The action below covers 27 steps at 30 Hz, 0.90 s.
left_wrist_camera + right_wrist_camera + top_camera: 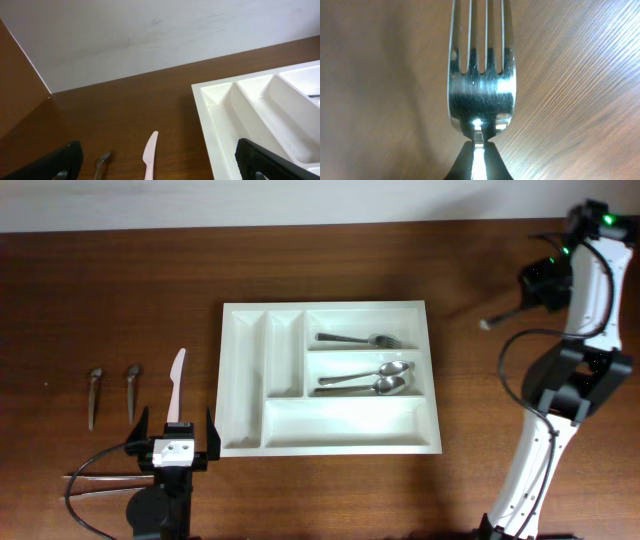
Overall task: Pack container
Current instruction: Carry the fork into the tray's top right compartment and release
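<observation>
I see room beside the fork in the tray's upper compartment, so I should keep moving the matching fork over with my right gripper and release it inside.
The container, a large white cutlery tray, lies in the middle of the table. It holds a metal fork in the upper right compartment and two spoons in the one below. My left gripper is open and empty, low over the table just left of the tray's near corner. A white plastic knife lies just ahead of it and also shows in the left wrist view. My right gripper is shut on a metal fork, held above the table right of the tray.
Two small metal utensils lie left of the knife; one handle shows in the left wrist view. The tray's rim is close to my left gripper's right finger. A pale wall runs behind the table's far edge.
</observation>
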### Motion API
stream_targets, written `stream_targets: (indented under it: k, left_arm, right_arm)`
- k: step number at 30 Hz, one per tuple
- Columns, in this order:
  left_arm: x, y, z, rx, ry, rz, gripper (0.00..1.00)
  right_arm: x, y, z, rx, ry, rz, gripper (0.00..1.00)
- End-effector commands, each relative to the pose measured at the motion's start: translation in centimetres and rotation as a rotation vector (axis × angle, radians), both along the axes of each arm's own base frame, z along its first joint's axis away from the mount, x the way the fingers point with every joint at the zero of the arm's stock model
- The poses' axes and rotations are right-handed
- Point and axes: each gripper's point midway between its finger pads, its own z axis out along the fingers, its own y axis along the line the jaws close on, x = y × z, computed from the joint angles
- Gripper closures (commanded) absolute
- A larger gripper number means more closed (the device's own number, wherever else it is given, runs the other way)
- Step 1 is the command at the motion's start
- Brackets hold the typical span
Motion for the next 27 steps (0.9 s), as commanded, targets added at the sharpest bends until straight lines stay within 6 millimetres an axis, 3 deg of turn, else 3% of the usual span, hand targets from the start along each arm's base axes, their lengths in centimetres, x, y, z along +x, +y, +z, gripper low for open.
stream_targets:
  k: [1, 5, 9, 14, 21, 27]
  left_arm:
    - [0.0, 0.0, -0.1, 0.005, 0.0, 0.003, 0.01]
    - [0.0, 0.0, -0.1, 0.005, 0.0, 0.003, 0.01]
    - [0.0, 0.0, -0.1, 0.005, 0.0, 0.003, 0.01]
    - [0.0, 0.0, -0.1, 0.005, 0.0, 0.003, 0.01]
    - [0.0, 0.0, -0.1, 0.005, 0.0, 0.003, 0.01]
    - [0.0, 0.0, -0.1, 0.005, 0.0, 0.003, 0.01]
  right_arm:
    - [1.4, 5.1, 5.3, 0.048, -0.11, -0.024, 0.96]
    - [1.9, 11.2, 6.5, 0.079, -0.115, 0.0, 0.96]
    - [1.0, 17.4, 6.4, 0.11, -0.061, -0.032, 0.96]
    - [0.3, 23.0, 6.3, 0.128, -0.033, -0.094, 0.96]
    - [-1.1, 28.1, 5.8, 0.107, 0.001, -0.182, 0.89]
    - [-1.9, 29.4, 4.5, 0.086, 0.041, -0.223, 0.85]
